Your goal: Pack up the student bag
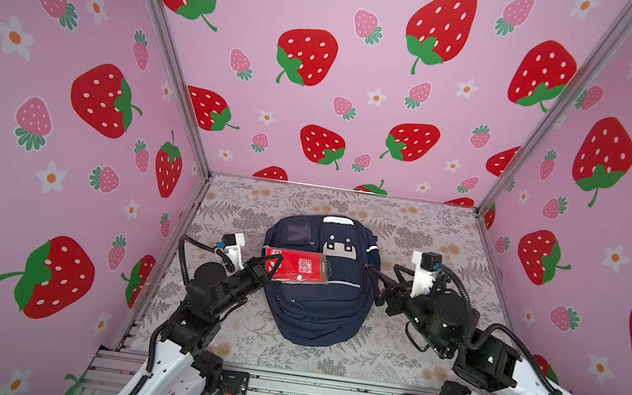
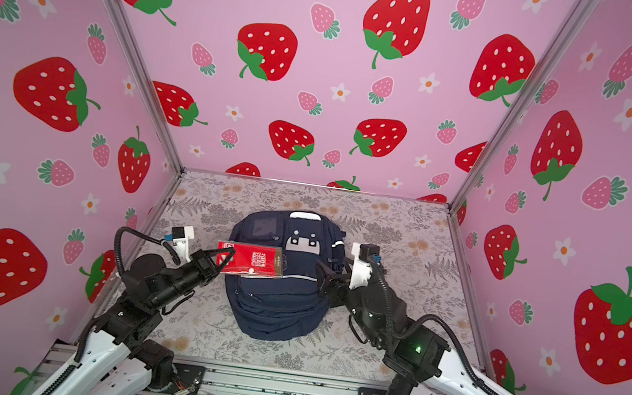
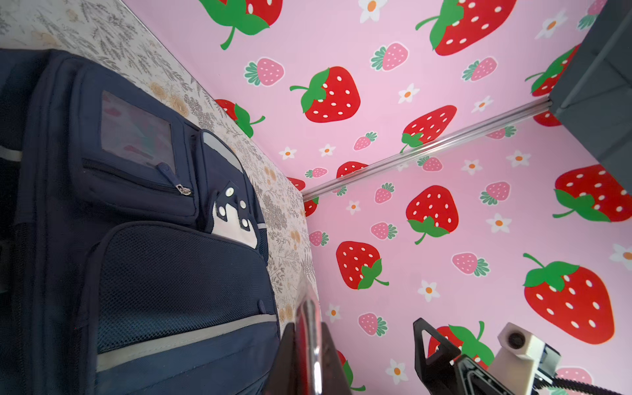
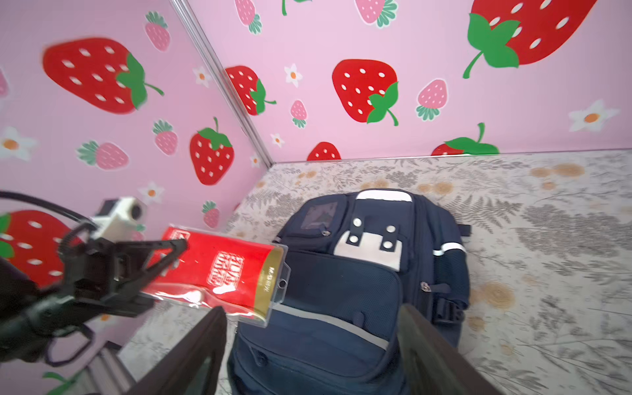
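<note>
The front pocket (image 1: 345,284) is lying flat. My right gripper should take the red packet's loose end (image 1: 323,268) from my left gripper so that my left gripper can open the pocket.
The student bag (image 1: 315,307) (image 2: 273,310), a navy backpack with a white face patch, lies flat in the middle of the floral table, and its pockets look zipped. My left gripper (image 1: 276,264) (image 2: 229,256) is shut on one end of a red packet in a clear plastic sleeve (image 1: 299,267) (image 2: 251,261) (image 4: 222,270). The packet hangs level over the bag's left half. In the left wrist view the packet (image 3: 307,338) is seen edge-on between the jaws. My right gripper (image 1: 383,270) (image 2: 330,265) (image 4: 313,318) stands open and empty beside the bag's right side.
Pink strawberry-print walls (image 1: 363,87) close in the table at the back and on both sides. The floral tabletop (image 1: 427,231) shows all round the bag. An aluminium rail (image 1: 320,392) runs along the front edge between the two arm bases.
</note>
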Tool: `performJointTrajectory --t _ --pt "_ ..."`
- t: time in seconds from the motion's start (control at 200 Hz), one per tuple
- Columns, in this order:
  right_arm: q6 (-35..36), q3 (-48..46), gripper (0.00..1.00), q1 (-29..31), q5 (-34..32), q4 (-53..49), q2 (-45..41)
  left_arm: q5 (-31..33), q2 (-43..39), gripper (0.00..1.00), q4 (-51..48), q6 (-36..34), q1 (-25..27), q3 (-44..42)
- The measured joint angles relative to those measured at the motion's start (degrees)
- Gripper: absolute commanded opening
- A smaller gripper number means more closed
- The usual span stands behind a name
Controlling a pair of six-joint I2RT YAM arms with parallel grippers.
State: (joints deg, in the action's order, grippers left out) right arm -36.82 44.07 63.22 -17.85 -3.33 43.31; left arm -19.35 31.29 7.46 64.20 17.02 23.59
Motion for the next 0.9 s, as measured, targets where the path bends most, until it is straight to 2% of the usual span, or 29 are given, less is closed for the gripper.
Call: performJointTrajectory --t 0.145,0.225,0.405,0.595,0.885,0.895 --pt "-7.7 -1.3 0.73 -7.1 18.0 6.3 4.4 -0.2 0.4 0.0 5.3 3.5 0.0 -2.7" --pt "-12.0 -3.1 0.73 -10.9 27.5 11.8 8.7 -0.8 0.8 0.0 9.0 4.8 0.0 -3.1" --pt "-20.1 -10.3 0.67 -15.6 40.6 22.9 14.4 -3.4 3.5 0.0 15.8 6.8 -0.1 -3.4" --pt "-26.0 -12.8 0.61 -16.9 47.5 34.1 18.3 -7.6 8.3 0.0 23.5 9.5 -0.2 -4.1" --pt "-31.1 -13.3 0.52 -18.3 51.0 46.4 24.1 -10.7 13.7 0.0 37.3 15.1 -0.2 -6.3" --pt "-31.1 -13.2 0.5 -18.3 51.1 46.7 24.3 -10.7 13.8 0.0 37.6 15.2 -0.2 -6.4"
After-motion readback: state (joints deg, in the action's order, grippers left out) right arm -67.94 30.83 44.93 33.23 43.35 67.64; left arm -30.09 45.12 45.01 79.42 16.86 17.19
